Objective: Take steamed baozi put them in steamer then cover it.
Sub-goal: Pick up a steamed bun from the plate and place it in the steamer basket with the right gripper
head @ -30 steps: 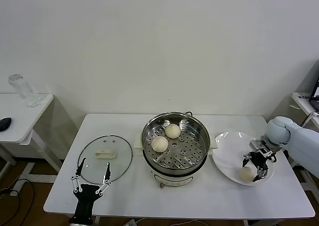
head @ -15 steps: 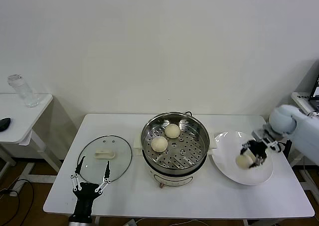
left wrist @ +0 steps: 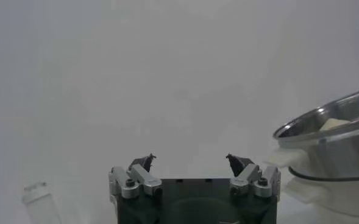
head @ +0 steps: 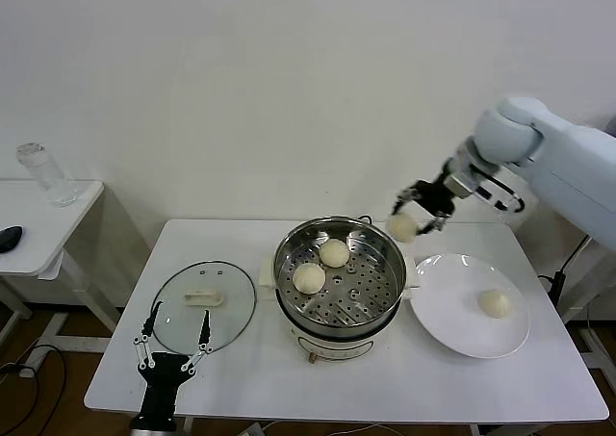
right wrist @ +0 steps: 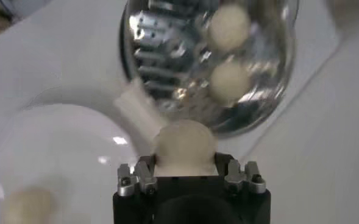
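I should keep carrying the held baozi with my right gripper to the front part of the steamer's bottom point(head: 337, 307) until it reaches the bottom, because that part is free beside the other baozi point(head: 309, 278).
My right gripper point(head: 409, 222) is shut on a pale baozi point(head: 401, 227) and holds it in the air above the back right rim of the steamer point(head: 356, 288). From the right wrist, that held baozi point(right wrist: 184, 143) sits between the jaws, with the steel steamer point(right wrist: 161, 42) beyond it. Two baozi point(head: 334, 252) point(head: 308, 277) lie on its perforated floor. One more baozi point(head: 494, 302) rests on the white plate point(head: 448, 306). The glass cover point(head: 183, 316) lies flat on the table at the left. My left gripper point(head: 173, 340) stands open by the cover's front edge, holding nothing.
The steamer stands on a white cooker base point(head: 332, 345) mid-table. A small side table point(head: 38, 229) at far left carries a clear jar point(head: 40, 173) and a dark object point(head: 8, 238). The white wall is close behind.
My right gripper shut on a baozi on the plate, lifted it and carried it up and left to the steamer's rim. One baozi is left on the plate. The left arm stayed put.
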`<action>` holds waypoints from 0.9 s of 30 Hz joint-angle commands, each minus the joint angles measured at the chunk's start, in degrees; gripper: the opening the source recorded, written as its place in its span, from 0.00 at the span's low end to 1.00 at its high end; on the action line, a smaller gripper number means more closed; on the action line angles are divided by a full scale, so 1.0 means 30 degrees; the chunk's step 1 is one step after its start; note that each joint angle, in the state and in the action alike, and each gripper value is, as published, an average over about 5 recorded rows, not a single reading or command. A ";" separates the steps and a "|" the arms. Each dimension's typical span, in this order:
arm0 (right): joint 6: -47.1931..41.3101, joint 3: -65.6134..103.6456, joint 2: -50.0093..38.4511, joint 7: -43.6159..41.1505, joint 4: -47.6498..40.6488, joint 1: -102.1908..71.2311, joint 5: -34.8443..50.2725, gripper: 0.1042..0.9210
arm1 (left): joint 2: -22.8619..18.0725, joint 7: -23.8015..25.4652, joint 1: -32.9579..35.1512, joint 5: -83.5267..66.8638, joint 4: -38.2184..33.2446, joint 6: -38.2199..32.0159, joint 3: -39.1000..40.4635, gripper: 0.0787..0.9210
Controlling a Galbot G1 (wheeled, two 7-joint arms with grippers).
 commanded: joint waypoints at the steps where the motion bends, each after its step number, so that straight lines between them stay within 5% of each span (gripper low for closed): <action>1: 0.2983 -0.2065 0.2227 0.0339 0.3735 0.1074 -0.1040 0.69 | -0.0105 -0.0005 -0.0008 0.0083 0.0028 -0.0116 -0.0053 0.88; 27: 0.3386 -0.3546 0.3584 0.0111 0.3155 -0.2005 -0.4239 0.70 | -0.0392 0.0004 0.0081 0.0256 -0.0251 -0.0536 -0.0180 0.88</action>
